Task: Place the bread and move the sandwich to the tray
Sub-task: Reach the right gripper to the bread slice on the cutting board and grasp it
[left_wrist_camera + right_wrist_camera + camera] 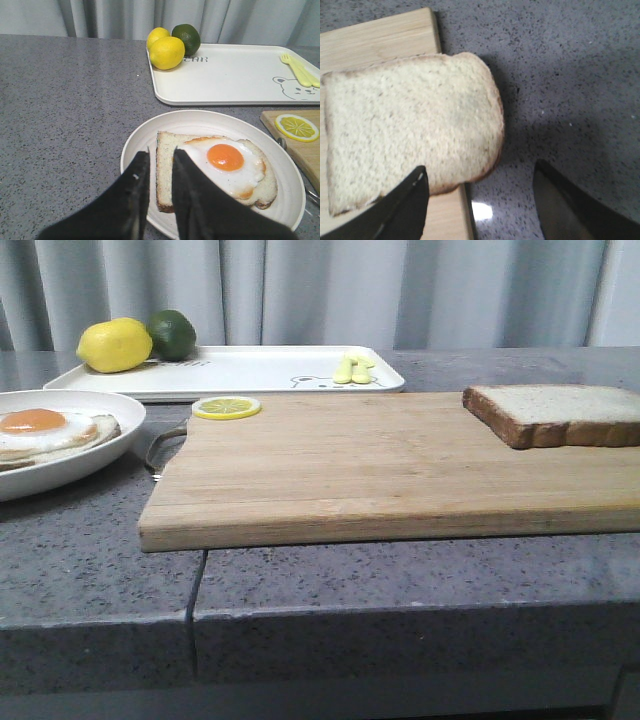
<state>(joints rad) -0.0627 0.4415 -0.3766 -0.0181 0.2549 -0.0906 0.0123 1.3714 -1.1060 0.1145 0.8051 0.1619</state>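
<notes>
My right gripper keeps going down, since the bread's edge [498,122] sticks out beyond the cutting board in line with its open fingers, until they straddle that overhang [483,164].
The bread [555,412] lies flat at the far right of the wooden cutting board [380,465]. In the right wrist view the bread [410,130] overhangs the board's edge a little. My right gripper [481,170] hangs over that corner, open wide and empty. The sandwich [220,167], a slice with a fried egg, lies in the round white dish [145,135], which is at the far left of the front view [100,445]. My left gripper [160,151] hovers over the dish's near edge, its jaws a narrow gap apart and holding nothing. The tray [250,370] lies behind. Neither gripper shows in the front view.
On the tray sit two lemons [113,345], a lime [172,333] and a pale yellow fork [353,369]. A lemon slice [226,407] lies on the board's back left corner. The board is set back from the grey stone counter's front edge [400,610].
</notes>
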